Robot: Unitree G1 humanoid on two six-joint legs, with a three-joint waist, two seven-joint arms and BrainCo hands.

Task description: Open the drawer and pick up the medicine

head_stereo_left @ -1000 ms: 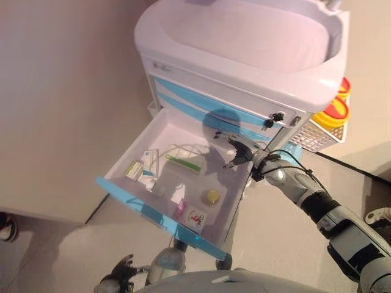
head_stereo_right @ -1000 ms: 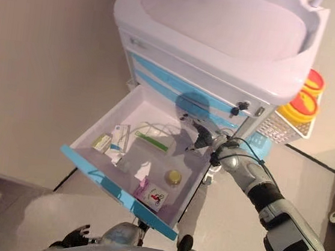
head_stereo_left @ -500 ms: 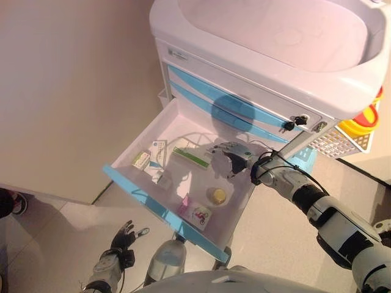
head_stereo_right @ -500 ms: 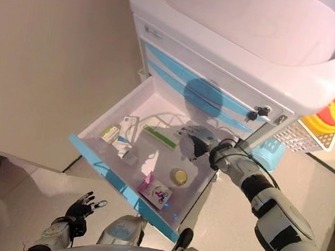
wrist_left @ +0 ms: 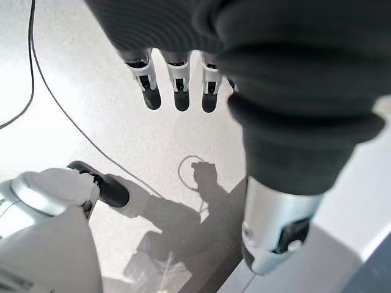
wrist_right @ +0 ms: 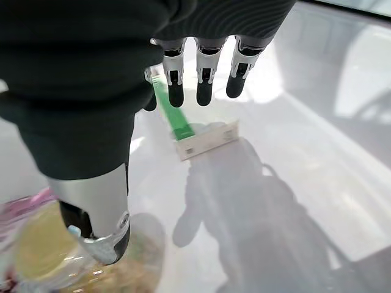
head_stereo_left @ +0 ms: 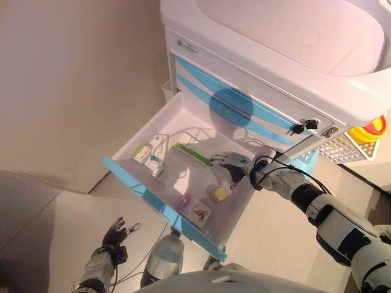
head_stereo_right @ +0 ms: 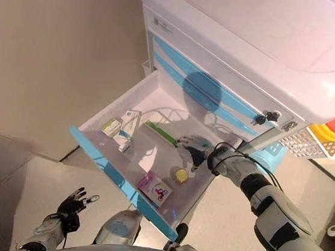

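My gripper will lift and tilt the bottle (head_stereo_left: 218, 194), and loose capsules should stay inside it, because yellow bits (wrist_right: 125, 267) show through its clear side below the cap.
The cart's lower drawer (head_stereo_left: 160, 202) stands pulled out, with a blue front and a white inside. In it lie a long green-and-white box (head_stereo_left: 192, 154), two small boxes (head_stereo_left: 151, 149) at its left end, a yellow-capped bottle (head_stereo_left: 219, 194), a pink packet (head_stereo_left: 184, 203) and a white packet (head_stereo_left: 200, 213). My right hand (head_stereo_left: 229, 166) is open inside the drawer, its straight fingers (wrist_right: 204, 82) just over the green box's (wrist_right: 194, 137) end. The yellow bottle (wrist_right: 36, 256) lies beside its thumb. My left hand (head_stereo_left: 113, 235) hangs open low over the floor.
The white cart (head_stereo_left: 269, 55) has two shut blue drawers (head_stereo_left: 244, 116) above the open one and keys (head_stereo_left: 299, 127) at its right corner. A wire basket with yellow containers (head_stereo_left: 372, 131) hangs on its right side. A beige wall (head_stereo_left: 73, 79) is at the left.
The camera has shifted. My right hand has come down from the drawer's right rim into the drawer, towards the green box and the yellow bottle. The left hand stays low.
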